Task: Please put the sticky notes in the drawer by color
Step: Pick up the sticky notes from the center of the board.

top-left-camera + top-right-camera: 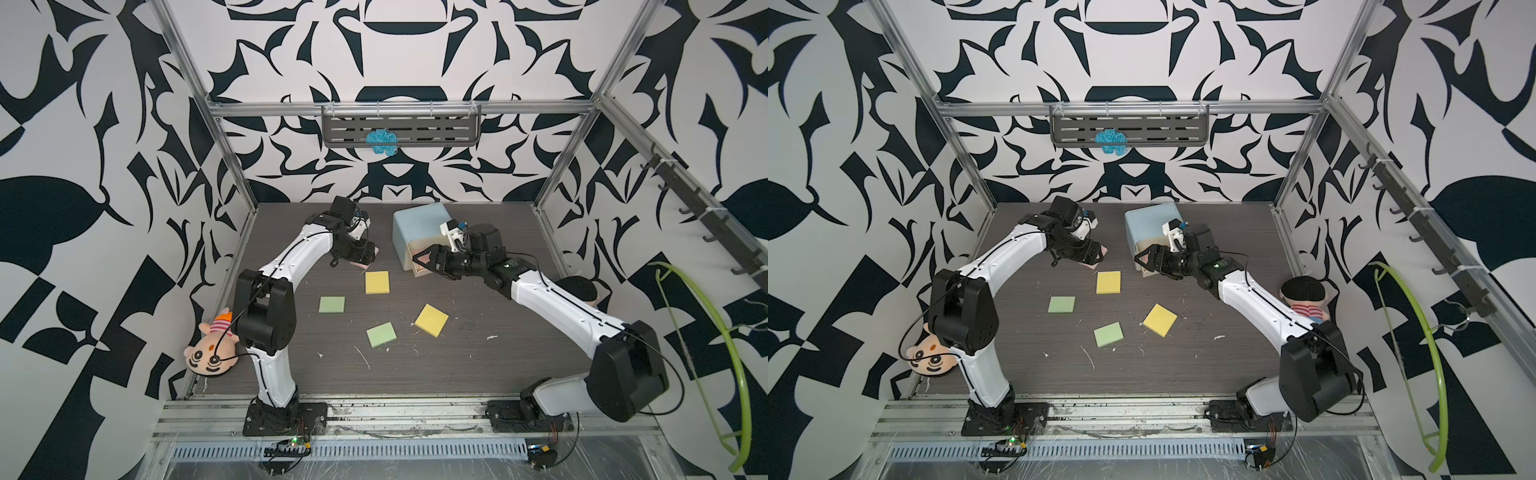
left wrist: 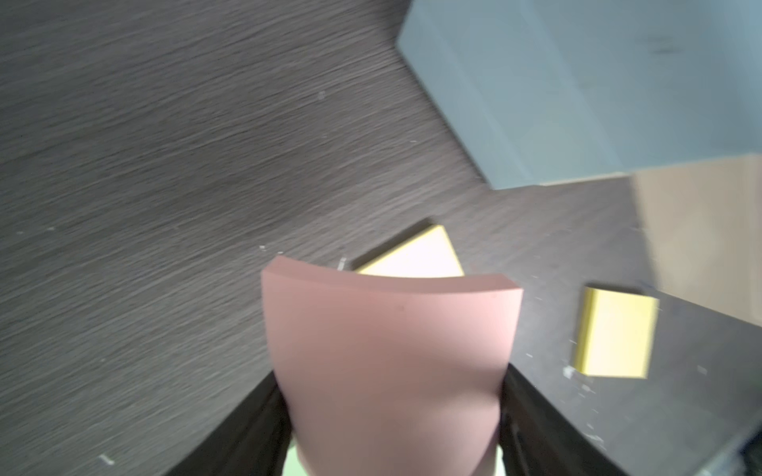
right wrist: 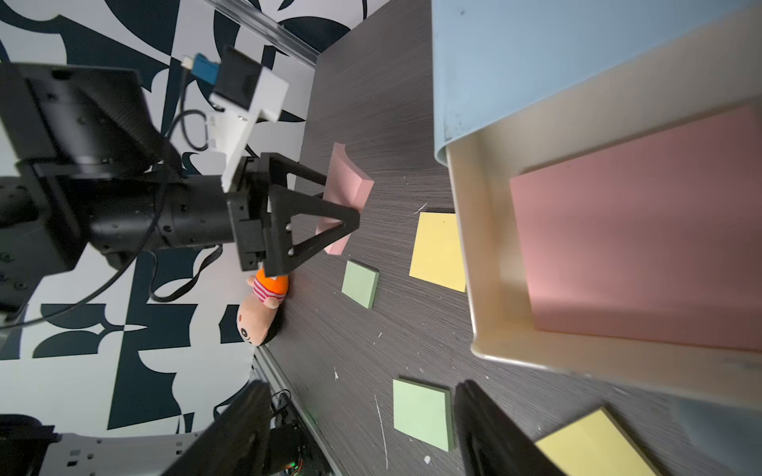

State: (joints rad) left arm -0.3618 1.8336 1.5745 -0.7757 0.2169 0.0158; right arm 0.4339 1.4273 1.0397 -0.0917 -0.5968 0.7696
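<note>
The tray (image 1: 419,247) is open toward my right gripper, and my left gripper is holding the pink sticky note. My right gripper should first take hold of the note's free edge (image 2: 393,280).
My left gripper (image 1: 368,254) is shut on a pink sticky note (image 2: 387,354), which bows between the fingers well above the table, left of the drawer. The drawer (image 1: 419,222) has a pale blue shell, and its cream top tray (image 3: 466,255) is pulled out with another pink sticky note (image 3: 639,255) inside. My right gripper (image 1: 420,261) hangs open at that tray's front, nothing between its fingers (image 3: 486,432). Two yellow pads (image 1: 377,282) (image 1: 432,319) and two green pads (image 1: 332,304) (image 1: 381,334) lie flat mid-table. The knobs are hidden.
A plush doll (image 1: 210,349) lies at the left table edge behind my left arm, and another plush (image 1: 1304,299) sits by the right wall. A teal yarn ball (image 1: 381,141) rests on the back shelf. A green hanger (image 1: 731,332) hangs on the right.
</note>
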